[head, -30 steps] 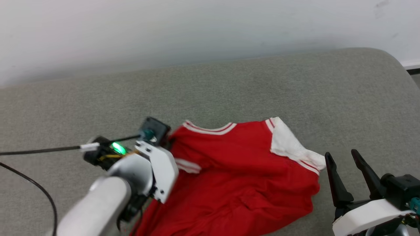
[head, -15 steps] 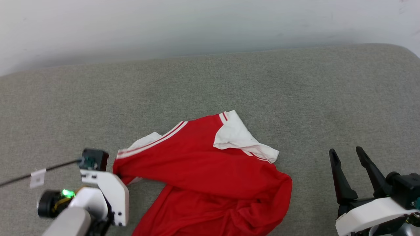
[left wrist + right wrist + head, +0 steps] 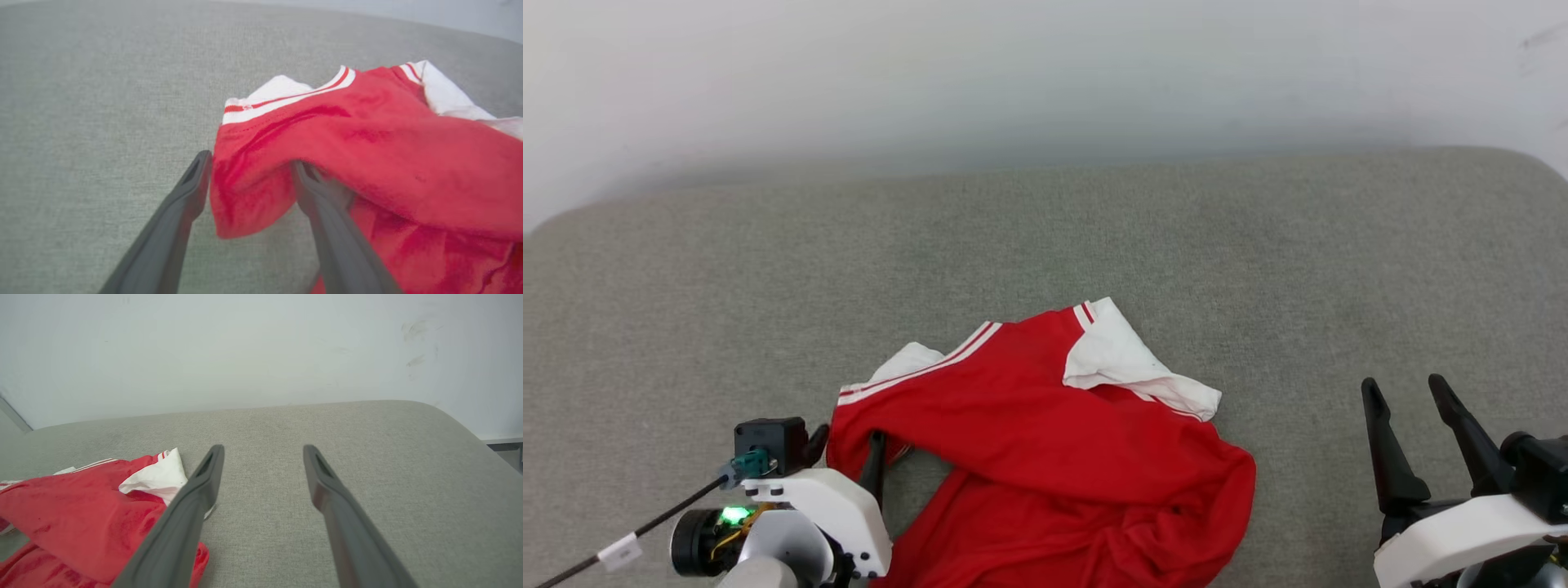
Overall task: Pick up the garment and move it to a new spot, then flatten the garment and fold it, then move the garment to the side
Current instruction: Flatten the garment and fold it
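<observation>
The white sleeve [image 3: 1142,357] lies turned back with a loose edge [image 3: 1103,380], so I expect the white sleeve to unfold and stretch outward from the garment when I lift it.
The garment [image 3: 1054,441], a red T-shirt with white sleeves and striped trim, lies crumpled on the grey cushion [image 3: 1094,229], one white sleeve folded on top. My left gripper [image 3: 846,441] sits at the garment's left edge, fingers spread apart. In the left wrist view a loose fold of the garment [image 3: 388,155] hangs between the fingers of the left gripper [image 3: 250,163] and drapes over the right one. My right gripper [image 3: 1402,384] stands open to the right of the shirt, apart from it and holding nothing. The right wrist view shows the right gripper [image 3: 263,449] with the garment [image 3: 81,502] at its left.
The grey cushion runs wide on both sides of the shirt, up to a pale wall [image 3: 1045,73] behind. Its rounded right edge [image 3: 482,433] drops off near a floor strip. A black cable [image 3: 645,531] trails from my left wrist.
My left gripper, shut on the shirt's edge before, has pulled it left and nearer, bunching it, and now stands open. The right gripper has kept still. The head camera shifted.
</observation>
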Tool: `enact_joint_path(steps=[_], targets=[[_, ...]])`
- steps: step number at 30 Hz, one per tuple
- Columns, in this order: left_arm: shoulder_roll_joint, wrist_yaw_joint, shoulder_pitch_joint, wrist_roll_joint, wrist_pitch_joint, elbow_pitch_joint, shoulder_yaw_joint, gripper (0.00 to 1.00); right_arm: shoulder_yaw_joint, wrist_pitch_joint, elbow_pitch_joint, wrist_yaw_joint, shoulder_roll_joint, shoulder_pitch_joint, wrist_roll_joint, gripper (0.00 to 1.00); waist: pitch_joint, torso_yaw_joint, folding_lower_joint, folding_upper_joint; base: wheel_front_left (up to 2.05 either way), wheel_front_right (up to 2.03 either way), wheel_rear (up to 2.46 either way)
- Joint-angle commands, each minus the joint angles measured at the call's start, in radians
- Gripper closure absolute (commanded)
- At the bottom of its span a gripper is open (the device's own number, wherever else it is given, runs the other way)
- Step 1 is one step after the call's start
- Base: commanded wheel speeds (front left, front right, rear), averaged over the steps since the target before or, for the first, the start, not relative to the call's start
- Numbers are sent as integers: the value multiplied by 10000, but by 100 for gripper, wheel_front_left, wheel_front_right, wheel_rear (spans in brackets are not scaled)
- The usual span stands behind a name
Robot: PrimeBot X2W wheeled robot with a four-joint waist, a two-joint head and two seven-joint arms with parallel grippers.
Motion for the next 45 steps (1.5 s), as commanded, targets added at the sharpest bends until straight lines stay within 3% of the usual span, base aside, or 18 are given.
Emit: enact_joint_path(steps=[1,13,24,31,35,45], targets=[[-84,79,43,188,-479,-218,63,0,-9,82,-80,-3,37,195,-81,0,-303,118,0,-1,0,0,0],[-465,443,381,661,-2378,-1306,197,0,-9,541,-347,-3,62,674,-64,0,-1051,187,0,-1,0,0,0],[-495,758,367,1143,-2699,-2317,-43,0,-16,1600,155,-3,-145,480,563,0,-829,329,0,-1,0,0,0],[-674,685,-155,1399,-2670,-2679,-349,0,793,3795,1442,-2,-1315,-1395,1706,0,-133,748,0,-1,0,0,0],[-932,544,-656,1514,-2806,-2662,-600,0,2220,5751,2306,-3,-2516,-3208,2585,0,587,1345,0,-1,0,0,0],[-1445,275,-1344,1601,-3060,-2219,-877,0,4962,7216,3459,-3,-3684,-5609,3491,0,1493,2113,0,-1,0,0,0]])
